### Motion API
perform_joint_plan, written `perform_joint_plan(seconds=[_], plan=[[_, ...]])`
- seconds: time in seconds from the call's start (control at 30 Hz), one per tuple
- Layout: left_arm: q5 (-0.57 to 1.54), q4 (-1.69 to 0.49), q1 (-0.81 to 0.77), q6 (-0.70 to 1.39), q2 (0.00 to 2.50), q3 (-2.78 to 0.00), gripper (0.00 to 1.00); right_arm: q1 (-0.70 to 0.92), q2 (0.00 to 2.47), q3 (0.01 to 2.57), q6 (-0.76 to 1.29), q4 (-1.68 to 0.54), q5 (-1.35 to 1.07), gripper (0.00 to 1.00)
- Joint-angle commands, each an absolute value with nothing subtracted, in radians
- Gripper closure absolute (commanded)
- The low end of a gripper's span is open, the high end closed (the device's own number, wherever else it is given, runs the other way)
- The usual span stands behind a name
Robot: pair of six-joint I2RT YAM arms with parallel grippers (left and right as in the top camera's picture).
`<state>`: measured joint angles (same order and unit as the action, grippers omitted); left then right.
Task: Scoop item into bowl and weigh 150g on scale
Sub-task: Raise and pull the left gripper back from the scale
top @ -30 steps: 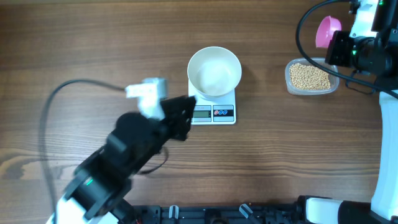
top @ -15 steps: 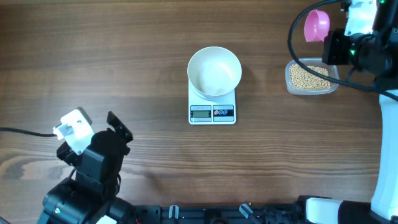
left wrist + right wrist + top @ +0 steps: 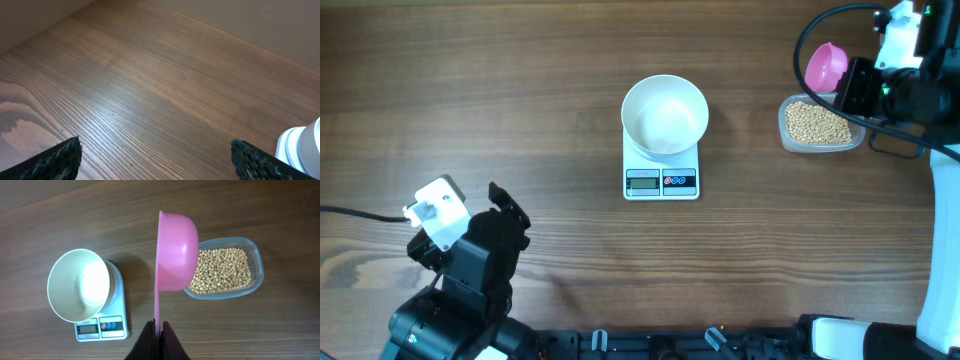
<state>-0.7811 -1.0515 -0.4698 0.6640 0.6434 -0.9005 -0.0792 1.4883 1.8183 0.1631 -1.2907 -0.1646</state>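
Observation:
With the empty bowl [image 3: 665, 112] on the scale, my right gripper should back the scoop off the tub while my left gripper presses the scale's buttons [image 3: 676, 181] before scooping.
The white bowl [image 3: 665, 115] stands on the small white scale [image 3: 662, 182] at mid-table. Tan beans [image 3: 817, 124] fill a clear tub to the right. My right gripper [image 3: 158, 327] is shut on the handle of a pink scoop [image 3: 177, 245], which hangs on edge just behind the tub [image 3: 222, 270]. No beans show in the scoop [image 3: 824, 66]. In the right wrist view the bowl [image 3: 80, 285] and scale [image 3: 100, 326] lie to the left. My left gripper [image 3: 512, 218] is open and holds nothing at the near left; its jaws [image 3: 156, 159] stand wide over bare wood.
The clear plastic tub [image 3: 855, 138] sits near the right edge beside the right arm's black cables [image 3: 805, 50]. A grey cable [image 3: 360, 212] runs from the left arm to the left edge. The bowl's white edge [image 3: 302, 150] shows at the left wrist view's right.
My left arm has drawn back from the scale's front to the near left and its jaws have opened. The right gripper has shifted the pink scoop slightly beside the tub.

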Motion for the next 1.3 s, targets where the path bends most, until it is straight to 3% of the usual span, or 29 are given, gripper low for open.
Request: perform_joint_plan(seconds=[0.0, 0.33, 0.43, 0.6, 0.7, 0.93, 1.27], plan=[[-0.804, -1.053, -0.464, 0.66, 0.643, -0.896, 0.0, -0.076, 1.494, 1.818, 0.217, -1.289, -0.179, 0.96], [-0.804, -1.053, -0.464, 0.66, 0.643, -0.896, 0.0, -0.076, 1.499, 1.818, 0.208, -1.284, -0.03, 0.96], [-0.804, -1.053, -0.464, 0.66, 0.643, -0.896, 0.0, -0.077, 1.5, 1.818, 0.099, -1.278, 0.036, 0.96], [-0.804, -1.053, -0.464, 0.66, 0.643, -0.896, 0.0, -0.113, 1.5, 1.818, 0.05, -1.041, 0.035, 0.96], [-0.804, -1.053, -0.464, 0.66, 0.643, -0.896, 0.0, -0.119, 1.5, 1.818, -0.028, -1.003, -0.033, 0.96], [-0.804, -1.053, -0.464, 0.66, 0.643, -0.896, 0.0, -0.119, 1.5, 1.818, 0.053, -1.033, -0.311, 0.96], [-0.804, -1.053, -0.464, 0.66, 0.643, -0.896, 0.0, -0.119, 1.5, 1.818, 0.093, -0.886, -0.294, 0.95]])
